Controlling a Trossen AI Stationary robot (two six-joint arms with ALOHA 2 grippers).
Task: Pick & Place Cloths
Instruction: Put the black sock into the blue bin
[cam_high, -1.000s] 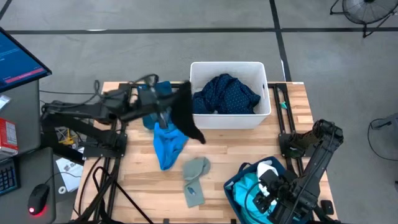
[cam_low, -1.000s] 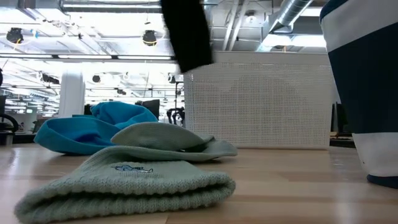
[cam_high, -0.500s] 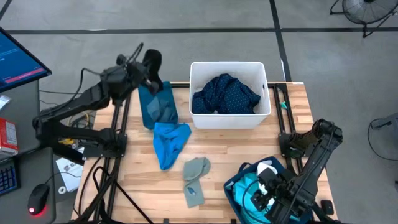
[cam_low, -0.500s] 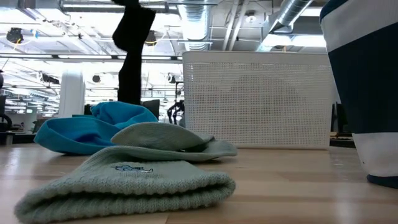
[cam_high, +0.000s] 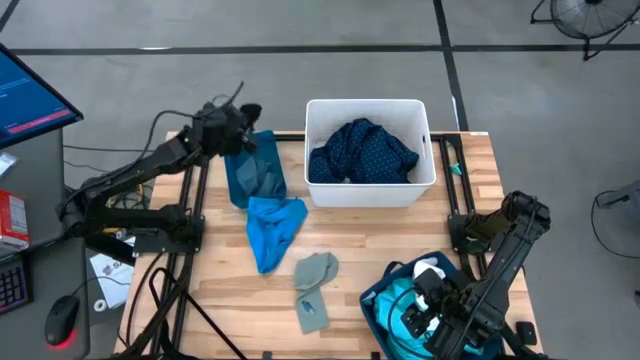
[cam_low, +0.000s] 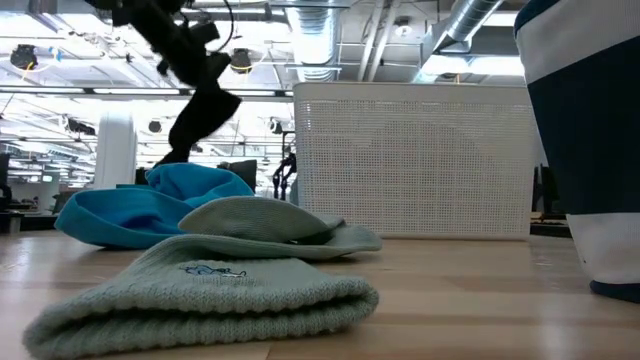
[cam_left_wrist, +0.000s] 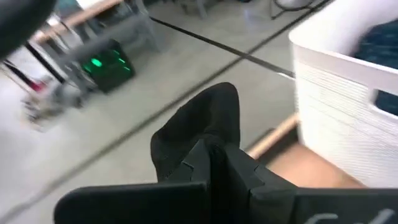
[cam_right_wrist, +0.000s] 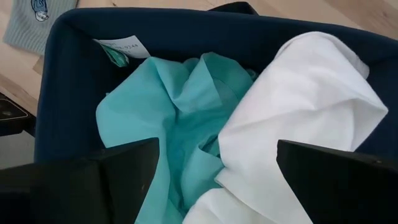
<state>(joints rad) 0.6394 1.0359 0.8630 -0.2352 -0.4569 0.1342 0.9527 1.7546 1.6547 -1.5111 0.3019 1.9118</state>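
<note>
The black cloth (cam_low: 199, 122) hangs high by the teal fabric bin's far rim, so next my left gripper draws back and lowers it inside the bin (cam_high: 258, 168) before opening.
My left gripper (cam_high: 236, 122) is over the table's far left corner, shut on a small black cloth (cam_left_wrist: 200, 121) that dangles clear of the table (cam_low: 200, 112). Below it stands a teal fabric bin (cam_high: 255, 172). A bright blue cloth (cam_high: 272, 228) and two pale grey-green knitted pieces (cam_high: 314, 288) lie on the wooden top. A navy dotted cloth (cam_high: 362, 150) fills the white tub (cam_high: 368, 190). My right gripper (cam_right_wrist: 214, 180) is open above the navy bin (cam_high: 378, 300), over the turquoise cloth (cam_right_wrist: 168, 118) and the white cloth (cam_right_wrist: 305, 106) inside it. My left gripper pinches the black cloth between its two fingers (cam_left_wrist: 239, 171). A bunched end (cam_left_wrist: 211, 115) sticks out past the fingertips, and the rest hangs slack below the gripper (cam_low: 195, 125). The cloth is lifted clear of the table and the bin.
The white tub stands at the table's far middle and the navy bin at the near right corner. The middle of the wooden top (cam_high: 380, 240) is only partly bare. A desk with a monitor (cam_high: 25, 95) and a mouse lies beyond the table's left edge.
My left gripper has swung away from the white tub's left side toward the table's far left corner and tipped toward level, still shut. The black cloth has gone with it and, having hung straight down, now trails slanted below the fingers.
</note>
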